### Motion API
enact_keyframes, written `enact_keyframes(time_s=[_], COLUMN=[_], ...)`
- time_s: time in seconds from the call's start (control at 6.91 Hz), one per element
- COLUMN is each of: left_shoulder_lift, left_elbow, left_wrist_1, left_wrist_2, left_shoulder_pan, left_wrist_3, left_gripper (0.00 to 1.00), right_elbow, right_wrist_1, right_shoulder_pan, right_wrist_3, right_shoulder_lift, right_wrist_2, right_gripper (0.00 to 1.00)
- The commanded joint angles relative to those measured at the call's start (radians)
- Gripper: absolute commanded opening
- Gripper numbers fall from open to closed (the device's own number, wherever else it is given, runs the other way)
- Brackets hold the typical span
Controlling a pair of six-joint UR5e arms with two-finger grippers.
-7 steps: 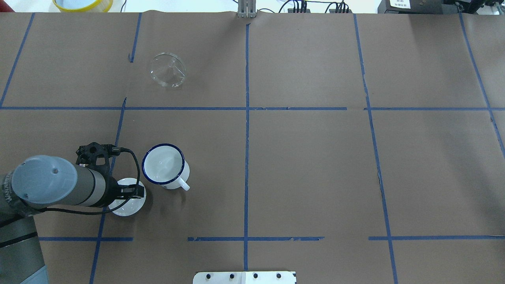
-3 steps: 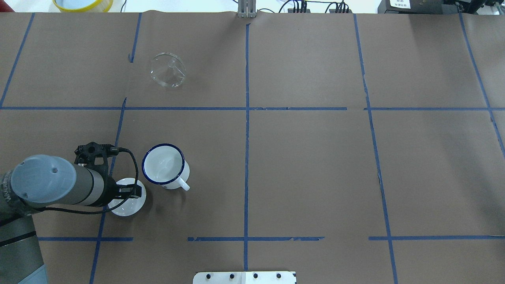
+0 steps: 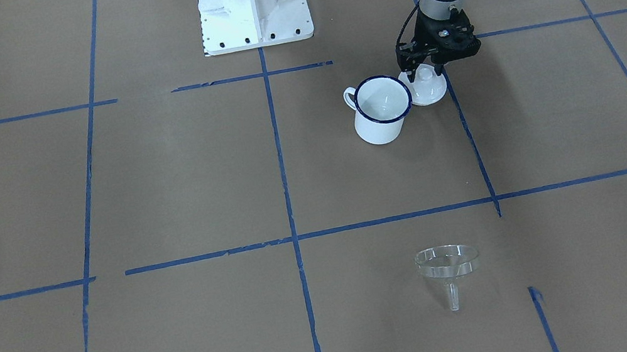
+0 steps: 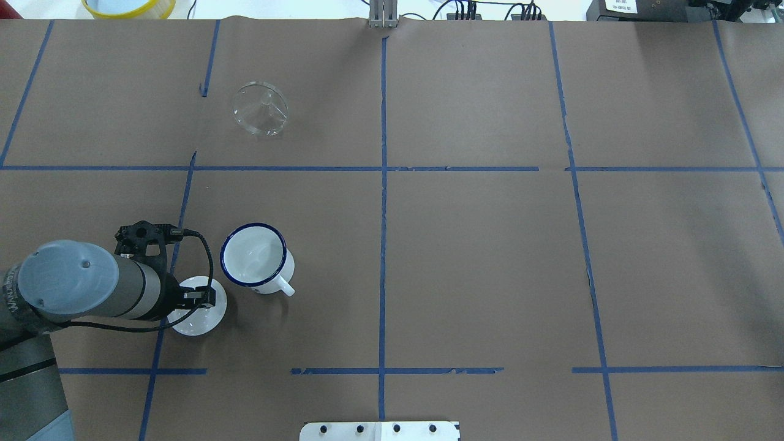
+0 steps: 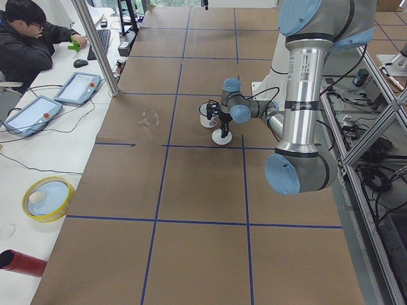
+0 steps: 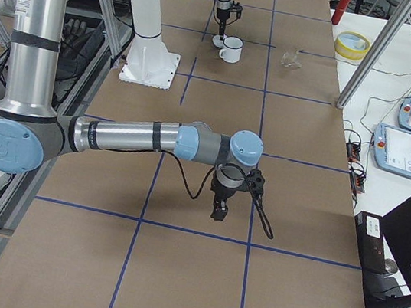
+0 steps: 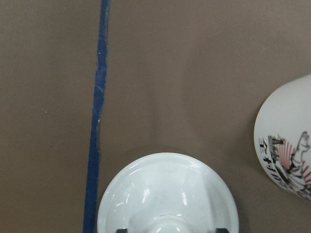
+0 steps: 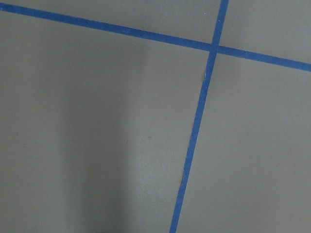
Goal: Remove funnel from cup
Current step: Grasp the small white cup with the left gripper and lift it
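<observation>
I expect the white knobbed lid [image 3: 429,89] to rest on top of the mug's blue rim [image 3: 386,121] when I lower it, because the lid looks almost as wide as that rim.
The clear funnel [image 4: 260,109] lies on the brown paper far from the cup, its spout pointing sideways; it also shows in the front view [image 3: 447,262]. The white mug with a blue rim [image 4: 254,257] [image 3: 382,110] stands upright and holds nothing. My left gripper [image 3: 423,69] [image 4: 199,298] hangs over the white knobbed lid [image 3: 430,91] [image 7: 165,194] right beside the mug, jaws open on either side of the knob with gaps. My right gripper [image 6: 219,210] hangs over bare paper far from these; I cannot tell whether it is open or shut.
Blue tape lines [image 4: 383,184] divide the paper-covered table. The robot's white base plate [image 3: 252,1] stands at the table's near edge. A yellow-rimmed dish [image 4: 128,6] sits beyond the far edge. An operator [image 5: 28,38] sits at the side desk.
My left gripper has shifted very slightly to the left over the lid. The lid, the mug and the funnel have not moved.
</observation>
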Motion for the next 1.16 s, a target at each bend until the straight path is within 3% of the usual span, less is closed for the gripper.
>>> enact_keyframes(time_s=[0.0, 0.29, 0.58, 1.01], left_shoulder_lift=[-0.008, -0.010, 0.022, 0.007], left_elbow=[-0.007, -0.018, -0.105, -0.318], left_wrist_1=[0.000, 0.003, 0.015, 0.277], left_wrist_2=[0.000, 0.000, -0.006, -0.031], left_shoulder_pan=[-0.005, -0.011, -0.072, -0.132], left_wrist_3=[-0.001, -0.001, 0.004, 0.086], left_gripper=[0.15, 0.00, 0.00, 0.00], right_elbow=[-0.001, -0.001, 0.001, -0.001], right_wrist_1=[0.000, 0.000, 0.000, 0.000], right_shoulder_pan=[0.000, 0.000, 0.000, 0.000], right_wrist_3=[0.000, 0.000, 0.000, 0.000], right_shoulder_lift=[0.002, 0.000, 0.000, 0.000], right_wrist_2=[0.000, 0.000, 0.000, 0.000], right_gripper=[1.00, 1.00, 1.00, 1.00])
